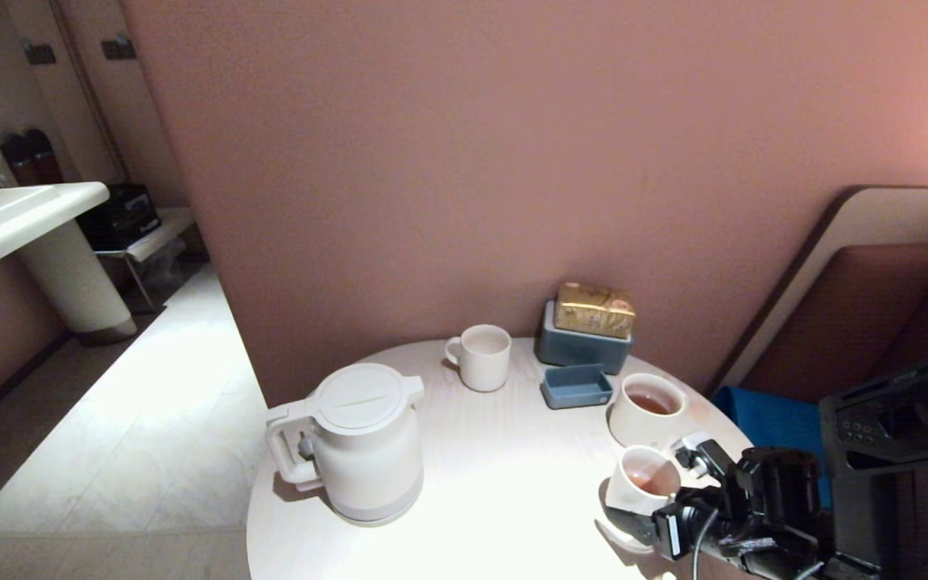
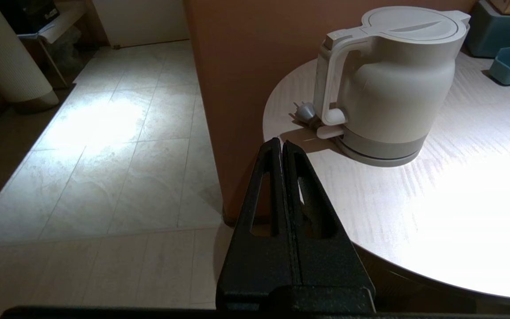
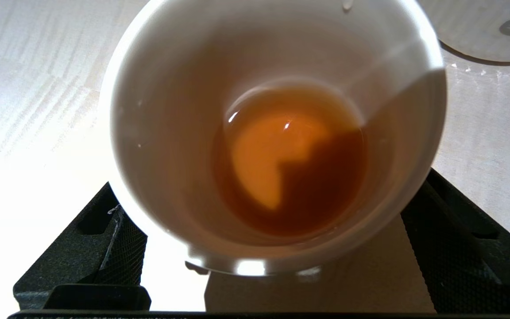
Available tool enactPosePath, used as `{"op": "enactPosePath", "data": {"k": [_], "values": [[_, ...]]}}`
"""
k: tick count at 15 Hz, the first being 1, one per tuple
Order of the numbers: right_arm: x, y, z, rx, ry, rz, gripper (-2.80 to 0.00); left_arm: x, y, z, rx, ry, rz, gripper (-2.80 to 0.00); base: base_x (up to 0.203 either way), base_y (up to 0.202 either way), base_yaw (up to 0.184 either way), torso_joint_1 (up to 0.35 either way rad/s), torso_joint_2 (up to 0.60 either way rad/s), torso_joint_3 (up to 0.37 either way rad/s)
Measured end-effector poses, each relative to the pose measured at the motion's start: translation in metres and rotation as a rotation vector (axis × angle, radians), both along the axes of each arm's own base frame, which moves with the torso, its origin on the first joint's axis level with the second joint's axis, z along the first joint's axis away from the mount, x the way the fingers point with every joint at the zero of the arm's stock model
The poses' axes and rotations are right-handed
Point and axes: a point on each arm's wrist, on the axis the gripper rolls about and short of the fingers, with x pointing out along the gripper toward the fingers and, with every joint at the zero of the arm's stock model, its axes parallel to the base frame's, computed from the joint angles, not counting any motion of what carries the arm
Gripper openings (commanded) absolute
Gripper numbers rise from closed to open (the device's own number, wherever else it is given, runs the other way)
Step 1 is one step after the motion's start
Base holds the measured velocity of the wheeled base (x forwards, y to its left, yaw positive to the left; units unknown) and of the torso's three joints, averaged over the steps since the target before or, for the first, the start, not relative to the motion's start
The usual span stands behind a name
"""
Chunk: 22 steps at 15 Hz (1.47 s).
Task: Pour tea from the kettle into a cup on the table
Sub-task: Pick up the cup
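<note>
The wider cup's tea (image 1: 658, 402) is well under the cup's rim. The wider cup will have room for all the tea from the small white cup when I pour.
The white kettle (image 1: 363, 443) stands upright on the left part of the round white table (image 1: 504, 499), lid on, handle toward the table's left edge. The small white cup (image 1: 643, 481) stands near the front right edge with reddish-brown tea (image 3: 295, 159) in its bottom. My right gripper (image 1: 651, 485) is open, with one finger on each side of the cup (image 3: 171, 110); its rim hides whether they touch it. My left gripper (image 2: 280, 142) is shut and empty, hanging off the table's left edge short of the kettle (image 2: 392, 88) handle.
A wider handleless cup (image 1: 648, 407) holding tea stands just behind the small one. A handled mug (image 1: 482, 356), a blue tray (image 1: 577, 387) and a blue box with a gold packet (image 1: 593, 310) sit at the back by the pink wall. Tiled floor (image 2: 104, 133) lies left.
</note>
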Motion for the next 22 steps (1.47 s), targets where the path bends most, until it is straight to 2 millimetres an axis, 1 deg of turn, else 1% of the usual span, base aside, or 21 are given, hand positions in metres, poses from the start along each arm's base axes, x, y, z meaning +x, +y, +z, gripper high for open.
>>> {"op": "enactPosePath", "data": {"k": [6,10,11,19,22], "values": [[-0.003,-0.001,-0.001,-0.017,0.007,-0.017,0.0,0.0,0.0,0.0,0.0,0.0,0.0,-2.8,0.0,0.0,0.0,0.0,0.0,0.0],[0.003,0.0,0.001,-0.011,-0.016,-0.02,0.0,0.0,0.0,0.0,0.0,0.0,0.0,-2.8,0.0,0.0,0.0,0.0,0.0,0.0],[0.005,0.0,0.001,-0.01,-0.02,-0.021,-2.8,0.0,0.0,0.0,0.0,0.0,0.0,-2.8,0.0,0.0,0.0,0.0,0.0,0.0],[0.008,0.003,0.001,-0.009,-0.032,-0.012,-2.8,0.0,0.0,0.0,0.0,0.0,0.0,-2.8,0.0,0.0,0.0,0.0,0.0,0.0],[0.007,0.003,0.001,-0.013,-0.03,-0.01,-2.8,0.0,0.0,0.0,0.0,0.0,0.0,-2.8,0.0,0.0,0.0,0.0,0.0,0.0]]}}
